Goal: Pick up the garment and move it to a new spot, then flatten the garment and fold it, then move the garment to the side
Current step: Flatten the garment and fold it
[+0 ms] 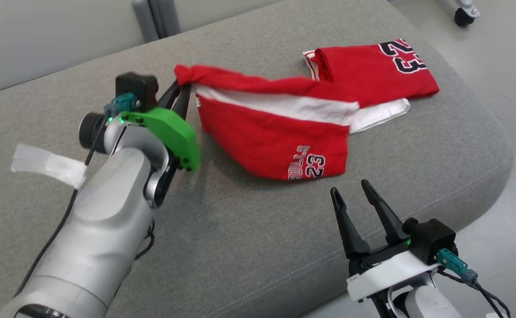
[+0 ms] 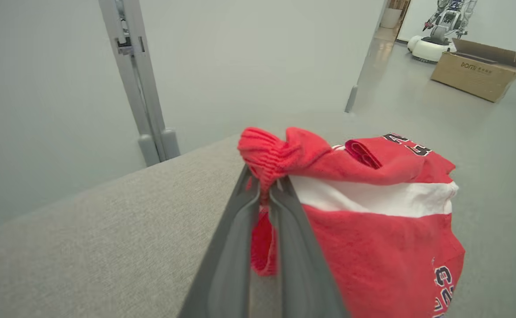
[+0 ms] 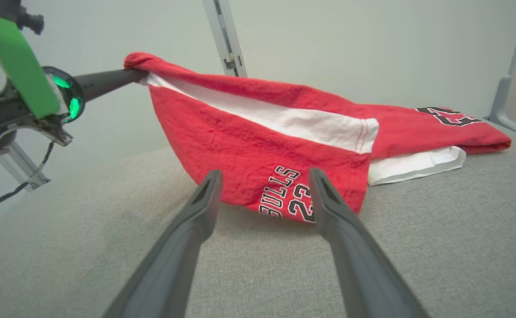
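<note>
I can see the red bundle (image 1: 370,73) behind showing its own folded edge and striped trim (image 1: 312,64), so it should stay put when I pull the garment's hem.
The garment (image 1: 280,132) is a pair of red shorts with a white side stripe and "BULLS 23" printed near the hem. My left gripper (image 1: 180,88) is shut on its bunched waistband corner and holds that end off the grey cushion (image 1: 240,247); the far leg (image 1: 372,70) still rests on the surface. From the left wrist, the fingers (image 2: 280,212) pinch red fabric (image 2: 372,229). My right gripper (image 1: 355,190) stands open just in front of the hanging hem, apart from it. Its own view shows the garment (image 3: 258,141) ahead of the spread fingers (image 3: 324,198), with the left gripper (image 3: 138,75) at the upper left.
A strip of white tape (image 1: 48,163) sticks out from the cable on my left arm. The cushion's rounded edge (image 1: 500,150) drops to the floor at the right. A grey post (image 2: 141,88) stands behind; a cardboard box (image 2: 478,66) and another robot (image 2: 443,26) sit far off.
</note>
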Robot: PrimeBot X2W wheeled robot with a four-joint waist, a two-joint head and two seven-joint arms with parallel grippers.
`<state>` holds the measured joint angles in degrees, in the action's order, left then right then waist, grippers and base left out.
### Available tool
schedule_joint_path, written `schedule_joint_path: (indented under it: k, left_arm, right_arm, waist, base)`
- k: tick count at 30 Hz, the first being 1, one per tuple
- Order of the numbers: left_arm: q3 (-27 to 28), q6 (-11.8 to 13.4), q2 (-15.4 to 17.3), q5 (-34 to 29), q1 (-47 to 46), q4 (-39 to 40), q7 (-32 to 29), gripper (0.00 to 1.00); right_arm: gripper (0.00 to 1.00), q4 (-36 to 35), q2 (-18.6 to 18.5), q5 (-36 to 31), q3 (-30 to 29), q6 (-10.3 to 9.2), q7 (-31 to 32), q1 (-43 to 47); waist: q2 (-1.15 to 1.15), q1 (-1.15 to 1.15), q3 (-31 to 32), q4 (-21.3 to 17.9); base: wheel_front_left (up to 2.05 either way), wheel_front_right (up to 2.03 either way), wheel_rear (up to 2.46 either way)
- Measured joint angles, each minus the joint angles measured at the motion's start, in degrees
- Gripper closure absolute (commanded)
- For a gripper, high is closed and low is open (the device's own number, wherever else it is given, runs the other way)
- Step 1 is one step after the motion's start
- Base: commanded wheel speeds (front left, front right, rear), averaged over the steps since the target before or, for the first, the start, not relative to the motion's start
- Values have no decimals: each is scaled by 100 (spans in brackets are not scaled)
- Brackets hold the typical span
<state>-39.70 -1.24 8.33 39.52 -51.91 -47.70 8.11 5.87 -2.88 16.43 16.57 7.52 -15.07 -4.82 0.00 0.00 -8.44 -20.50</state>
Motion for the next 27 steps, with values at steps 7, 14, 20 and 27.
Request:
schedule_joint_path:
  k: [7,14,20,27]
  left_arm:
    - [116,-26,587,328,1056,-187,-224,100]
    - [308,334,1234,501,1808,272,-466,100]
    - [568,793,1634,662,2067,998,-609,53]
    - [695,1102,1837,676,2303,1362,-498,0]
  right_arm:
    - [0,35,3,-46,-130,0,0,71]
    - [0,66,4,-42,-68,0,0,72]
    - [0,92,4,-9,21,0,0,66]
    - [0,118,4,30,0,0,0,52]
  waist:
    - [0,0,6,511]
    - [0,0,69,963]
    - [0,0,70,1013]
    - [0,0,79,811]
  base:
    - [0,0,0]
    - [0,0,0]
    - [0,0,0]
    - [0,0,0]
